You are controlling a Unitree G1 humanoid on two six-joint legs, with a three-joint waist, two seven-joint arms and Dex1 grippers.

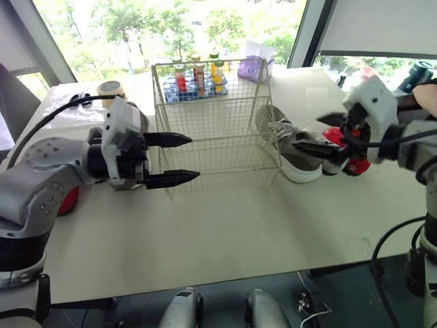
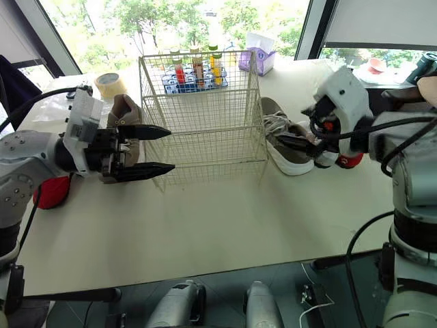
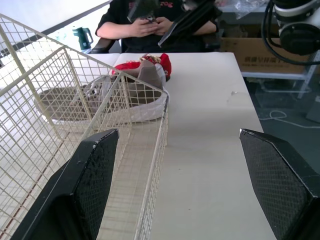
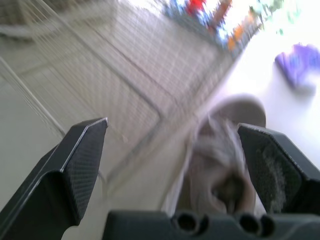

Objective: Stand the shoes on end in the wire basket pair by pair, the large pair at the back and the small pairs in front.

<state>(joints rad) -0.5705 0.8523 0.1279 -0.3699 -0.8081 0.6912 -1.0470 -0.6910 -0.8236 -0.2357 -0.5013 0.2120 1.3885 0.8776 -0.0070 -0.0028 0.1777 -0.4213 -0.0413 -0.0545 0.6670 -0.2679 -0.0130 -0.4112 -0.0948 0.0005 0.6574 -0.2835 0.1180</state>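
Observation:
White laces (image 1: 280, 128) are lying loose across the large taupe shoe (image 1: 295, 152), so the laces' loops will hang away from the shoe when the robot lifts it and tips it toe-down.
The wire basket (image 1: 212, 116) stands mid-table, and I see nothing inside it. A large taupe shoe (image 1: 290, 147) with a white sole stands upright just right of the basket. My right gripper (image 1: 321, 134) hovers open over this shoe's heel end, holding nothing. A small red shoe (image 1: 349, 158) lies partly hidden behind that gripper. The second large taupe shoe (image 2: 126, 113) sits left of the basket, behind my left gripper (image 1: 179, 159). That gripper is open and points at the basket's left front corner. Something red (image 2: 51, 191), perhaps another small shoe, shows under my left arm.
Behind the basket are a blue rack of bottles (image 1: 194, 85), a purple box (image 1: 252, 68) and a tape roll (image 1: 109, 87). A person's hand (image 1: 427, 96) is at the far right edge. Bare table stretches in front of the basket.

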